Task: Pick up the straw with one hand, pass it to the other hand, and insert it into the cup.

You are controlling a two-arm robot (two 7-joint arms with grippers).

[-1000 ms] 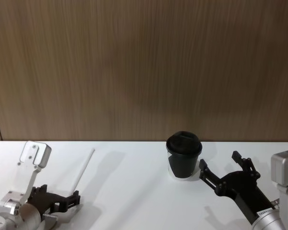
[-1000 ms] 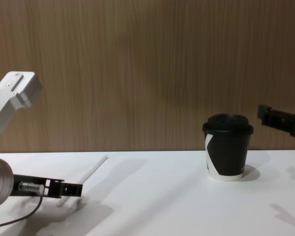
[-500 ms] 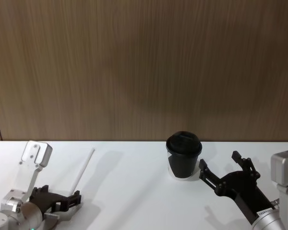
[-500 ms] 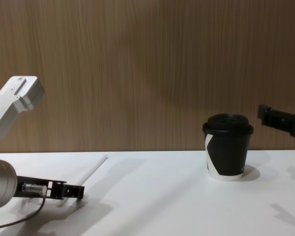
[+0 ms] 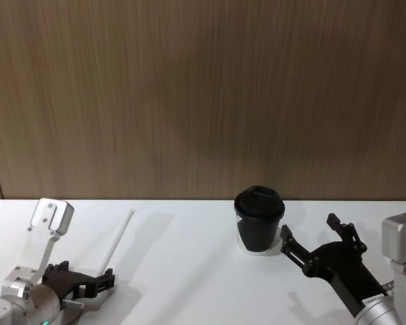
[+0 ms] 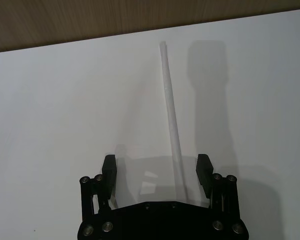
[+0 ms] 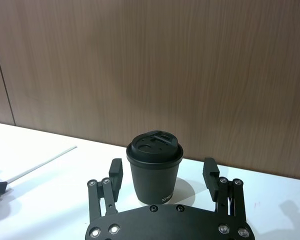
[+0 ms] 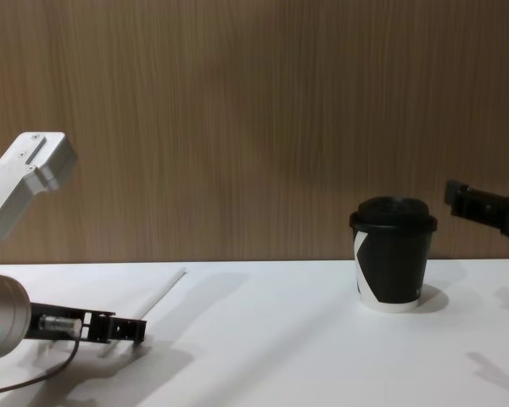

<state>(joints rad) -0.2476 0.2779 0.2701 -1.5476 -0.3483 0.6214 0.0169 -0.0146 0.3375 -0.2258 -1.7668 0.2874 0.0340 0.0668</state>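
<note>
The white straw (image 5: 116, 242) is lying unbent along its whole length, so I expect it to stay straight, with its loose end (image 5: 130, 212) sticking out, when I lift it by its lower end.
The white straw (image 5: 119, 240) (image 6: 170, 110) (image 8: 163, 290) lies flat on the white table at the left. My left gripper (image 5: 100, 284) (image 6: 156, 169) (image 8: 129, 328) hovers low over the straw's near end. It is open, and the straw passes between its fingers, closer to one finger. The black cup (image 5: 259, 220) (image 7: 155, 152) (image 8: 393, 263), with its domed lid, stands upright at centre right. My right gripper (image 5: 309, 229) (image 7: 163, 171) is open just to the right of the cup and raised above the table, its fingers apart and pointing toward it without touching.
A wood-panelled wall (image 5: 203, 95) stands close behind the table. The white tabletop (image 5: 183, 271) stretches bare between the straw and the cup.
My left arm has sunk a little toward the table over the straw's near end. Straw, cup and right gripper have stayed still.
</note>
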